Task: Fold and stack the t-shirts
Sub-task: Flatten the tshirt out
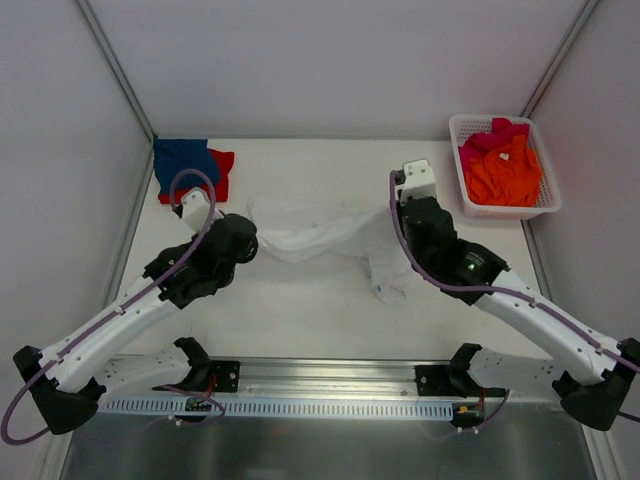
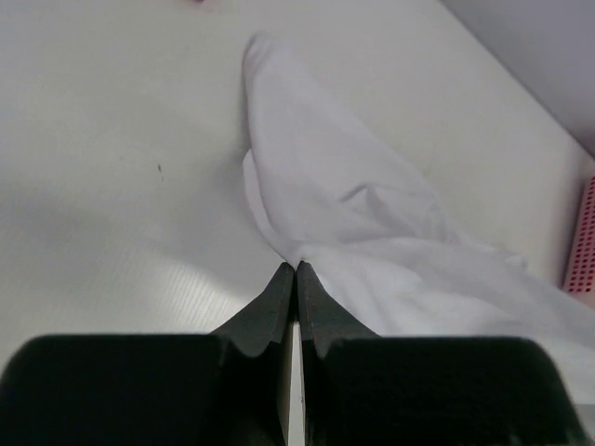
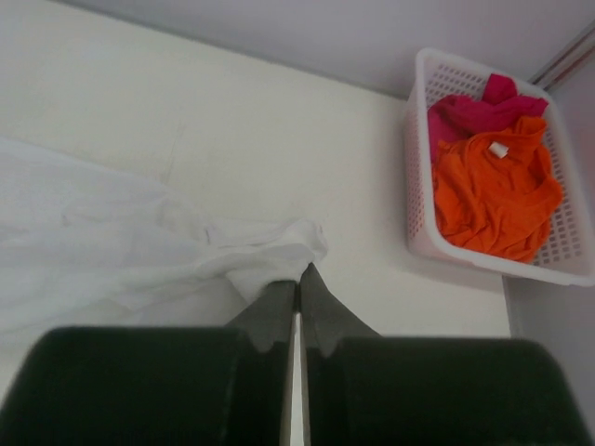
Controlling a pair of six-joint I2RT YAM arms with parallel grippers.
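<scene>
The white t-shirt's drooping end [image 1: 387, 279] lies bunched toward the near rail, so my left gripper and right gripper should raise the t-shirt high [image 1: 314, 232] and lay it flat.
The white t-shirt [image 1: 320, 238] hangs stretched between my two grippers above the middle of the table, one end drooping to the table at the right. My left gripper [image 2: 296, 267] is shut on its left edge [image 2: 372, 214]. My right gripper [image 3: 299, 274] is shut on its right edge [image 3: 139, 251]. In the top view the left gripper [image 1: 248, 240] and the right gripper [image 1: 398, 215] are mostly hidden under the wrists. The blue t-shirt [image 1: 183, 160] lies folded on the red t-shirt [image 1: 222, 170] at the back left. The orange t-shirt [image 1: 505, 172] and the pink t-shirt [image 1: 490, 137] lie crumpled in the basket.
A white plastic lattice basket [image 1: 471, 208] stands at the back right corner; it also shows in the right wrist view [image 3: 416, 186]. White enclosure walls with metal posts stand close on the left, back and right. A metal rail [image 1: 320, 385] runs along the near edge.
</scene>
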